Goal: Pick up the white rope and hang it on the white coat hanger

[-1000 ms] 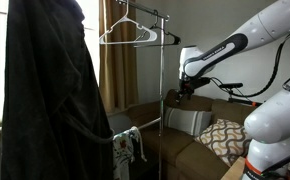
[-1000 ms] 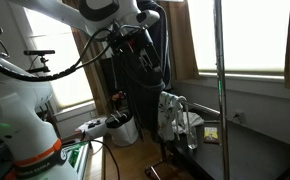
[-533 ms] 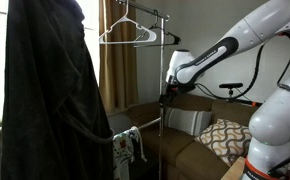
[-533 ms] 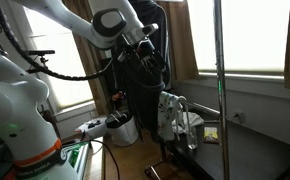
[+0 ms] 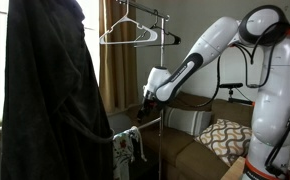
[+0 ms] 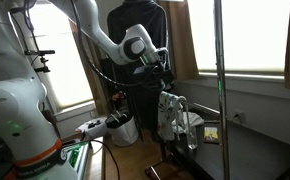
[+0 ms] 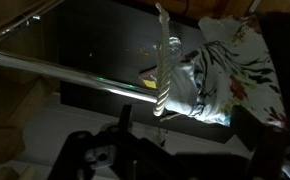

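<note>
I should keep moving my gripper toward the rope's part at the metal bar (image 7: 161,102), as my open fingers line up across the white rope's narrow width (image 7: 164,65), until they straddle it, and then close.
The white rope (image 7: 163,72) hangs draped over a low metal rail (image 7: 75,78), next to a floral cloth (image 7: 225,70). In the wrist view my gripper (image 7: 185,140) is dark, looks open and empty, and sits just short of the rope's lower end. In both exterior views my gripper (image 5: 148,101) (image 6: 158,76) hovers just above the cloth (image 5: 125,146) (image 6: 171,114). The white coat hanger (image 5: 125,35) hangs high on the rack's top bar, well above my gripper. The rope is plainly visible in both exterior views.
A big black coat (image 5: 55,95) hangs on the rack beside the hanger. The rack's upright pole (image 5: 163,95) (image 6: 221,90) stands close to my arm. A brown sofa (image 5: 185,155) with a grey cushion (image 5: 190,122) and a patterned one (image 5: 225,136) is behind.
My arm has swung down and across from beside the rack pole toward the low rail, and the gripper now sits just above the cloth and rope.
</note>
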